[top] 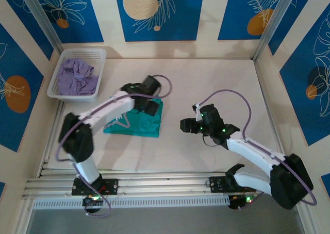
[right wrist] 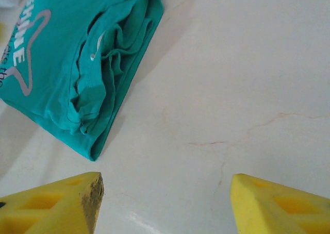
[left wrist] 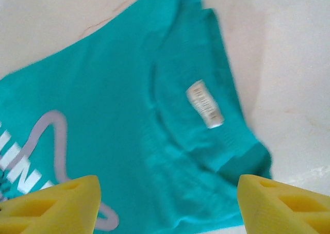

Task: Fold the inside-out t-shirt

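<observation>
Next, my right gripper works from the near collar corner to turn the collar toward the back wall, because the t-shirt's collar end faces my right gripper.
The t-shirt, teal-green, lies folded into a compact stack on the table left of centre. In the left wrist view the t-shirt shows its collar, a small white tag and pale printed lettering. My left gripper hovers just over the collar end, open, with nothing between its yellow fingers. From above, the left gripper sits at the shirt's far right corner. My right gripper is open over bare table, right of the shirt. Its wrist view has the t-shirt with its layered folded edge at upper left.
A white basket stands at the back left, holding a lavender garment. Patterned walls close in the table on three sides. Bare tabletop stretches right of the shirt and under the right gripper.
</observation>
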`<action>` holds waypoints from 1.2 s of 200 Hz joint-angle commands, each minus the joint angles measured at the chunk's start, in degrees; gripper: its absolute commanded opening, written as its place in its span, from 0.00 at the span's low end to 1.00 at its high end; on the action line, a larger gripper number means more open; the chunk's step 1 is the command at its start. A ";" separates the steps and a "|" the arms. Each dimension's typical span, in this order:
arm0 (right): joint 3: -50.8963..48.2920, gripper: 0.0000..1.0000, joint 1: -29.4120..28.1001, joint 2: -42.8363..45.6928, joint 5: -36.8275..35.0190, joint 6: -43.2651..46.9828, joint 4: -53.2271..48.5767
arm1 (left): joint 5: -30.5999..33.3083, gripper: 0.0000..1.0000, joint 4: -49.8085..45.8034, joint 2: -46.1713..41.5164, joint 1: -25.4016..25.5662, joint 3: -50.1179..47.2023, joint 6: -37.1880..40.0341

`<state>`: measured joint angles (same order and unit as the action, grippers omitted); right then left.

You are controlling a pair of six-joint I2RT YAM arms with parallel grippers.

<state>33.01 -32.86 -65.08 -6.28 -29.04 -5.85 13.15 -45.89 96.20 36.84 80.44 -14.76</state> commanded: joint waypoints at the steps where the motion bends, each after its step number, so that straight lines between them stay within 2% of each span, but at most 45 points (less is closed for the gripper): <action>1: 5.65 0.66 -3.65 -6.67 3.51 -1.75 5.03 | -9.69 0.70 7.26 -4.62 -6.08 -8.71 -3.45; 30: 14.78 0.67 -9.84 -20.07 4.57 -3.71 3.86 | -12.98 0.70 11.45 -9.12 -13.98 -14.39 -3.79; 60: 20.91 0.64 -11.55 -32.25 3.72 -7.61 3.32 | -13.88 0.70 14.59 -9.64 -18.24 -17.06 -4.28; 73: 23.07 0.57 -11.52 -35.59 4.26 -8.36 2.80 | -14.65 0.70 15.90 -9.46 -18.89 -17.96 -4.57; 84: 24.29 0.44 -11.61 -37.35 4.95 -8.49 2.41 | -15.20 0.70 16.56 -9.16 -19.06 -18.40 -4.52; 94: 24.64 0.33 -11.76 -37.44 5.56 -8.49 2.38 | -15.19 0.70 16.52 -8.80 -19.06 -18.48 -4.33; 140: 22.17 0.12 -13.78 -32.17 5.91 -8.43 1.56 | -13.41 0.71 18.74 -6.38 -19.03 -20.08 -4.30; 185: 18.20 0.00 -15.34 -27.27 5.90 -12.09 1.05 | -13.26 0.71 19.35 -3.80 -19.12 -18.94 -3.83; 240: 14.07 0.00 -16.68 -25.25 8.67 -16.71 3.76 | -12.77 0.71 18.96 -2.83 -19.10 -17.39 -3.25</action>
<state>48.49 -48.69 -90.89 -0.03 -42.68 -3.57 0.03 -27.22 92.66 18.11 61.23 -18.52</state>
